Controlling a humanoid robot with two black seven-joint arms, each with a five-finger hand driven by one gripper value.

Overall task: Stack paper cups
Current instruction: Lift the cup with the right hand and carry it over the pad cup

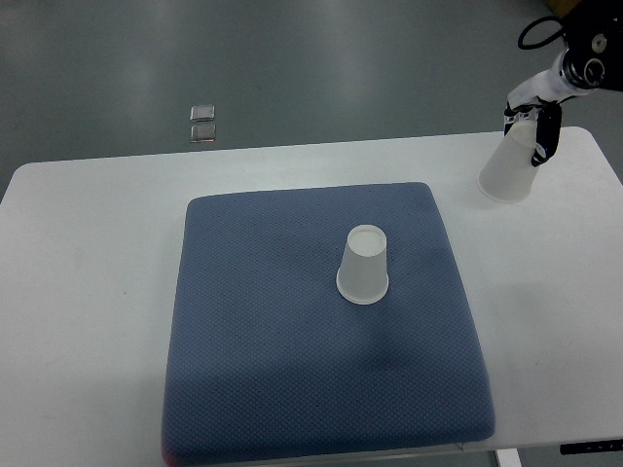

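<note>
I should carry on moving with my right gripper over the cup on the blue mat (pixel 366 242) and let go once the cups nest, because the held cup's opening (pixel 504 189) faces down like that cup.
One white paper cup (pixel 364 265) stands upside down on the blue mat (pixel 273 331), right of the mat's middle. A second white paper cup (pixel 509 167) hangs tilted, mouth down, over the white table's far right corner, off the mat. My right hand (pixel 534 131) comes in from the upper right edge and is shut on that cup's closed end, with dark fingers (pixel 545 136) wrapped around it. The left arm does not show.
The blue mat covers the middle of the white table (pixel 88 253). Grey floor lies beyond the table's far edge, with two small clear squares (pixel 202 124) on it. A black cable (pixel 537 32) loops by the right arm.
</note>
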